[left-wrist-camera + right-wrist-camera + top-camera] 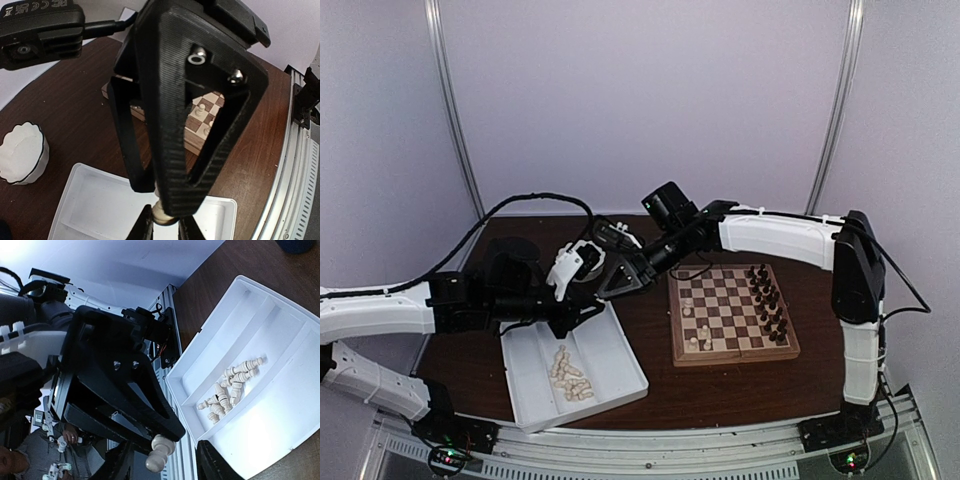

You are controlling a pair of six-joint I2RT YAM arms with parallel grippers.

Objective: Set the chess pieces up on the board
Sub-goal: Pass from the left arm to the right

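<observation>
The left gripper is holding the cream chess piece [160, 453] above the tray, a long way from the board [704, 321], so the right gripper should take the piece and set it upright there.
My left gripper [165, 227] is shut on a cream chess piece [162, 216], held over the far end of the white tray [90, 200]. My right gripper [165, 462] is part open, with a finger on either side of that piece [160, 452]; the jaws are closing on it. In the top view the two grippers meet, left [588, 308] and right [610, 288], to the left of the board [735, 345]. Dark pieces [770, 300] line the board's right side. A few cream pieces [690, 308] stand on its left side.
The white divided tray [620, 385] lies at the near left with several loose cream pieces [570, 378], which also show in the right wrist view [230, 387]. A white fluted cup [22, 152] stands on the brown table beyond the tray. The table's metal front rail [295, 165] is close.
</observation>
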